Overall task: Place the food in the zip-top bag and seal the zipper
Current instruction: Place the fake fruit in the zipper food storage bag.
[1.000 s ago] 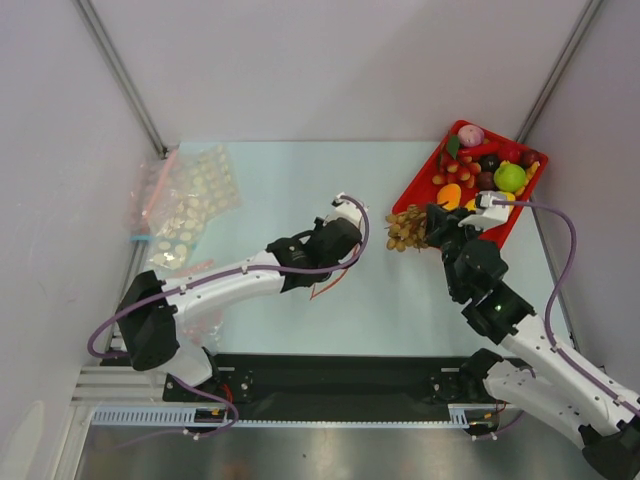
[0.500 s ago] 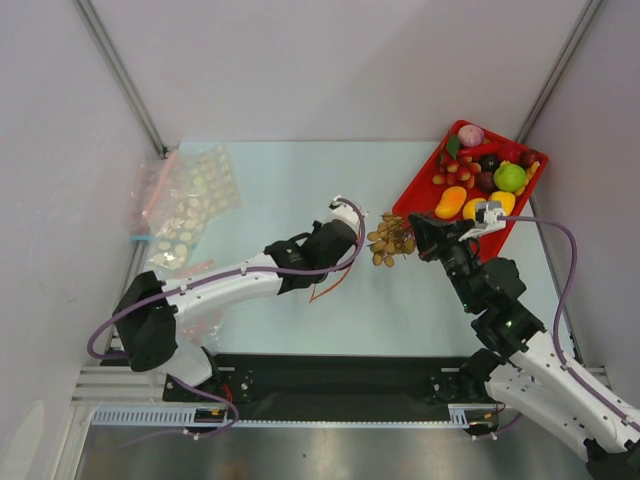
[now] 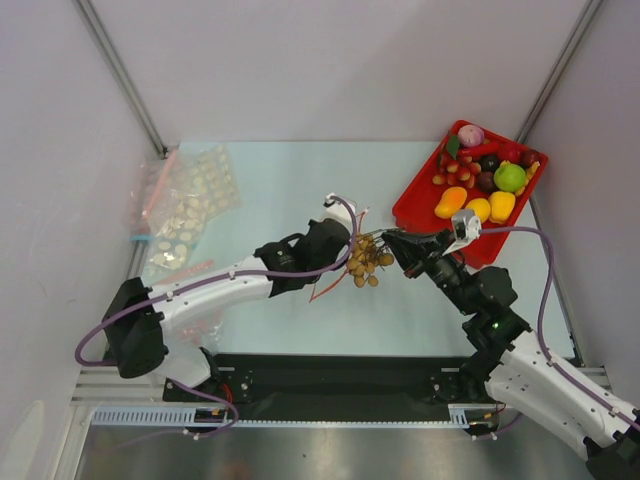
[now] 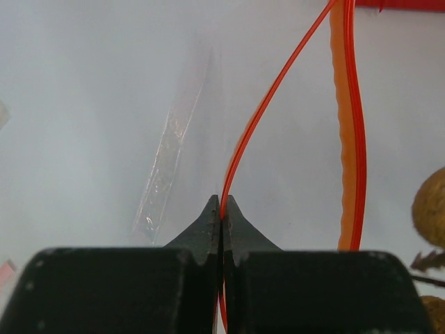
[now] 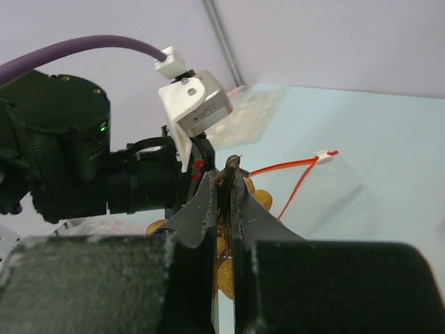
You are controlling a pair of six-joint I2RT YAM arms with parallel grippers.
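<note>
The brown nut-like cluster (image 3: 367, 264) is hanging outside the bag's zipper, so next my right gripper moves back, tilts down and brings the cluster into the bag opening (image 4: 302, 146).
My left gripper (image 3: 345, 240) is shut on the red-orange zipper strip (image 4: 261, 118) of the clear zip-top bag (image 3: 335, 275), holding one lip up at the table's middle; the bag mouth shows in the right wrist view (image 5: 299, 174). My right gripper (image 3: 392, 248) is shut on the brown stem (image 5: 229, 170) of a brown nut-like cluster (image 3: 368, 260) and holds it right beside the left gripper, at the bag's opening. Fruits of the cluster show at the right edge of the left wrist view (image 4: 431, 205). More toy food lies on the red tray (image 3: 415, 205).
The red tray at the back right holds orange (image 3: 450, 201), yellow (image 3: 501, 205), green (image 3: 510, 176), purple and red pieces. Clear dotted bags (image 3: 190, 205) with pink and blue strips lie at the back left. Metal frame posts stand at both back corners.
My right gripper has carried the brown cluster leftward from beside the red tray to the left gripper and the bag opening. The left gripper has kept hold of the zipper strip, shifting slightly.
</note>
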